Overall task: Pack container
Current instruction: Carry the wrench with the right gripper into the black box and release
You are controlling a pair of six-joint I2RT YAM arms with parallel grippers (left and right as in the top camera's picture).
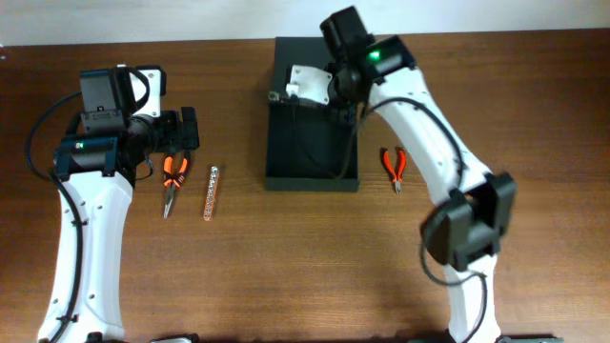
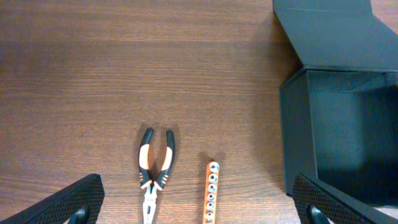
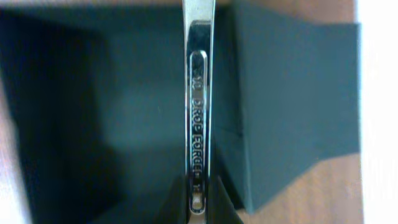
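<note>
The steel wrench (image 3: 198,118) runs parallel to the container's lid hinge. My right gripper should keep lowering it into the open inside and let go on the container's bottom (image 1: 303,131).
The dark container (image 1: 286,171) stands open at the table's centre, its flap lid folded back; it also shows in the left wrist view (image 2: 298,118) and the right wrist view (image 3: 292,93). My right gripper (image 3: 198,208) is shut on a shiny steel wrench (image 3: 199,93) stamped "DROP FORGED", held over the container's open inside. In the overhead view the right gripper (image 1: 329,86) sits above the container's far part. My left gripper (image 2: 199,214) is open above orange-handled long-nose pliers (image 2: 155,174) and an orange socket rail (image 2: 211,193).
Small orange-handled cutters (image 1: 394,167) lie on the table right of the container. The long-nose pliers (image 1: 172,181) and socket rail (image 1: 211,191) lie left of it, near my left gripper (image 1: 183,133).
</note>
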